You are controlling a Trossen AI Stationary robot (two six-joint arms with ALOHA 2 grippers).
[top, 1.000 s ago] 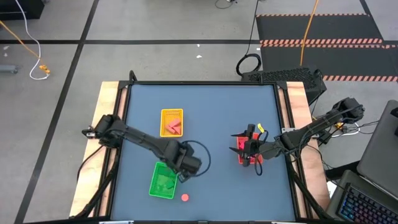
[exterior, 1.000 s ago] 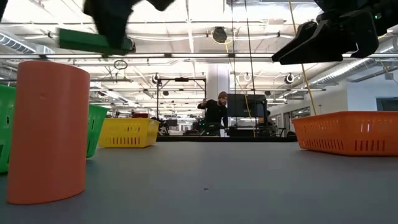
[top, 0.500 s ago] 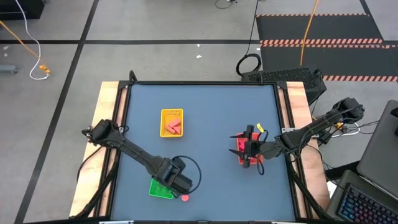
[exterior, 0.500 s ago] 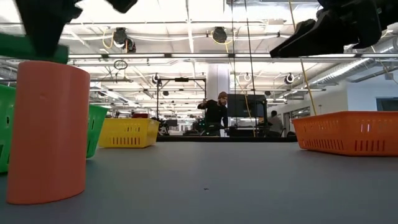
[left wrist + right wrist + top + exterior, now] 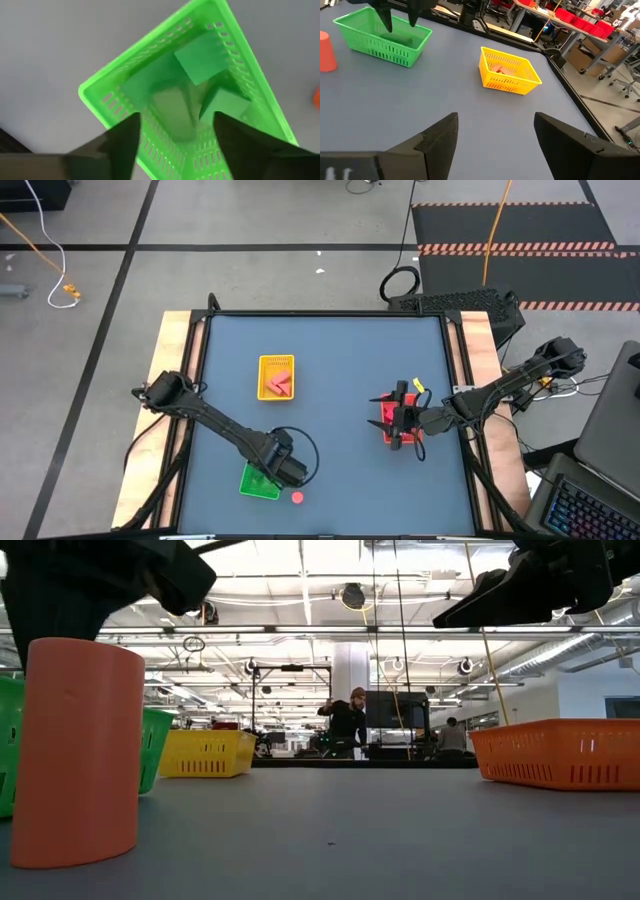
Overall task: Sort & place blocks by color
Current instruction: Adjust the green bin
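Observation:
The green tray (image 5: 259,484) is crooked next to the round red block, so my left gripper should move away from the blocks, grab the green tray's far rim (image 5: 148,42) and turn the tray.
My left gripper (image 5: 175,117) hangs open over the green tray (image 5: 235,65), near the table's near edge (image 5: 276,472). Green blocks (image 5: 200,60) lie inside the tray, and one of them (image 5: 172,106) lies right below the gap between the fingers. A round red block (image 5: 298,498) stands on its flat end on the table just right of the green tray; in the low view it stands large (image 5: 80,750). Salmon blocks (image 5: 277,385) lie in the yellow tray (image 5: 277,363). My right gripper (image 5: 400,430) hovers open over the red tray (image 5: 384,420).
The three trays stand apart on the blue table (image 5: 340,360), with free room between them and along the far edge. In the low view the red tray (image 5: 565,752) is at the right and the yellow tray (image 5: 205,752) farther back. A person (image 5: 350,720) stands in the room behind.
My left gripper has moved toward the table's near edge, from beside the green tray to above it, and has let go of a flat green block. That block showed under its fingers in the low view before and is gone from there now.

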